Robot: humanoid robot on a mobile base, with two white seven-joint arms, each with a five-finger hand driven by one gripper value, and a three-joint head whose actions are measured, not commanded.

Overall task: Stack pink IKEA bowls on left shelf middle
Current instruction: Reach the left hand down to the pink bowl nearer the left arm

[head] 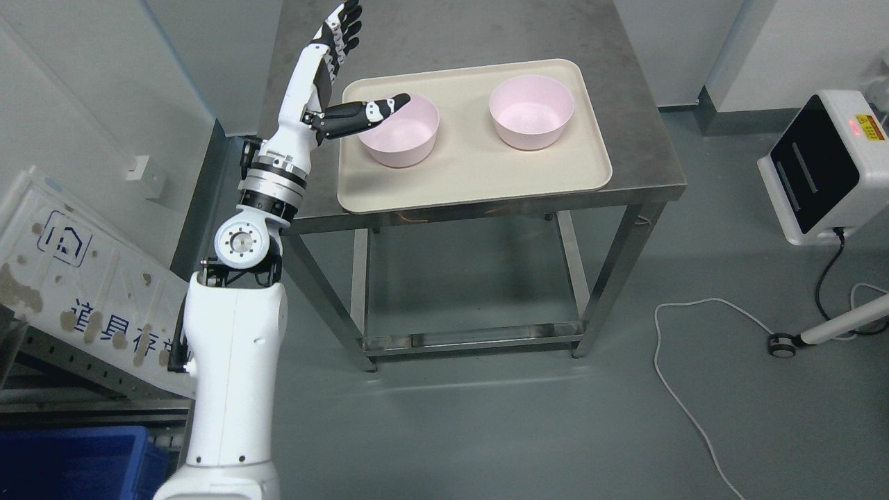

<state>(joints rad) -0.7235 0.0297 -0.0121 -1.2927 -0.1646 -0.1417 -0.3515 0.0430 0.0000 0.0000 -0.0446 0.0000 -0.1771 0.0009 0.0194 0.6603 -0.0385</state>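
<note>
My thumb is above the pink bowl (pixel 403 142). The other pink bowl (pixel 531 112) is empty and gets wider toward its rim, so the bowl under my thumb will fit inside it when I lower it.
Two pink bowls stand apart on a beige tray (pixel 479 182) on a steel table (pixel 646 149). The left bowl (pixel 406 135) is near the tray's left end, the right bowl (pixel 532 111) near its far right. My left hand (pixel 354 69) is raised at the tray's left edge with its fingers (pixel 344 31) stretched forward and spread, holding nothing. Its thumb (pixel 375 111) points sideways across the left bowl's far-left rim; I cannot tell whether it touches. My right arm is out of view.
A white panel (pixel 76 278) with printed signs leans at the left above a blue bin (pixel 76 462). A white machine (pixel 826 167) stands at the right, with a white cable (pixel 694 417) and a wheeled stand foot (pixel 781 344) on the grey floor.
</note>
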